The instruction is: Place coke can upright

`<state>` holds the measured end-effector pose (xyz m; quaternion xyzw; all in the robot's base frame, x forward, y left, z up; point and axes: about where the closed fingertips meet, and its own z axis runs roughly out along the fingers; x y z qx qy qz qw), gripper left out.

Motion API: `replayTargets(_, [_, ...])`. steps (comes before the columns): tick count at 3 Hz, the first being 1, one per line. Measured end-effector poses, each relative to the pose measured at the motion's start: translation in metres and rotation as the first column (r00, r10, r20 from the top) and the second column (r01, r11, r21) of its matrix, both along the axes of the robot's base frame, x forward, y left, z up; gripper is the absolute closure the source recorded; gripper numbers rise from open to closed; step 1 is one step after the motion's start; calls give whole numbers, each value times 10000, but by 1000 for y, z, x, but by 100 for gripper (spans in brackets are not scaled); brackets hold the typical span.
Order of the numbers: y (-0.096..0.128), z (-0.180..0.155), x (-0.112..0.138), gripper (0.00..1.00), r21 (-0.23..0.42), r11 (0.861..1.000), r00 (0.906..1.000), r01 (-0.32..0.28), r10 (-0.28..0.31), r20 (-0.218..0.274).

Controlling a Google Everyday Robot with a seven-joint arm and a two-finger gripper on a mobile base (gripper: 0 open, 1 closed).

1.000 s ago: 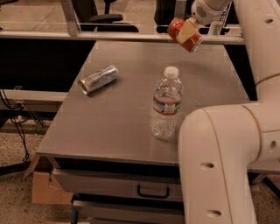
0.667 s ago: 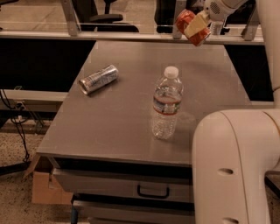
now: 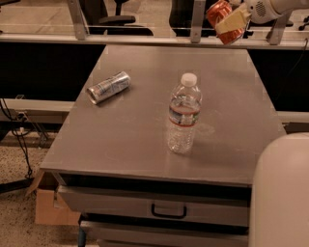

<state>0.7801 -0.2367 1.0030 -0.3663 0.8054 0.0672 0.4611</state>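
Observation:
The coke can is hanging at a tilt near the far edge of the table, so next my gripper swings back in, sets the can upright and lowers it behind the water bottle.
The coke can (image 3: 220, 14), red-orange with a silver end, hangs tilted in the air above the far right part of the grey table (image 3: 145, 120). My gripper (image 3: 231, 21) is shut on it, a pale finger (image 3: 233, 20) lying across its side. The white arm reaches in from the upper right. The can touches nothing below it.
A clear water bottle (image 3: 183, 115) stands upright near the table's middle. A silver-and-blue can (image 3: 108, 87) lies on its side at the left. A white part of the robot (image 3: 282, 193) fills the lower right. A rail (image 3: 145, 39) runs behind the table, a drawer handle (image 3: 168, 211) below.
The gripper has carried the coke can upward and to the right, away from the table top. The arm's bulk has shifted right out of the foreground. Bottle and lying can stay put.

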Motion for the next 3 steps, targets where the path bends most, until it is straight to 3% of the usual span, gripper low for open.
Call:
replayTargets(1, [-13,28,-23,100,956,9953,9934,-118,7,1149])
replayTargets(2, [-29,50,-59,100,1968,9803,9712,-159,-317,2361])
replayTargets(3, [-18,26,-84,100,3024,9523,9650,-402,-414,2589])
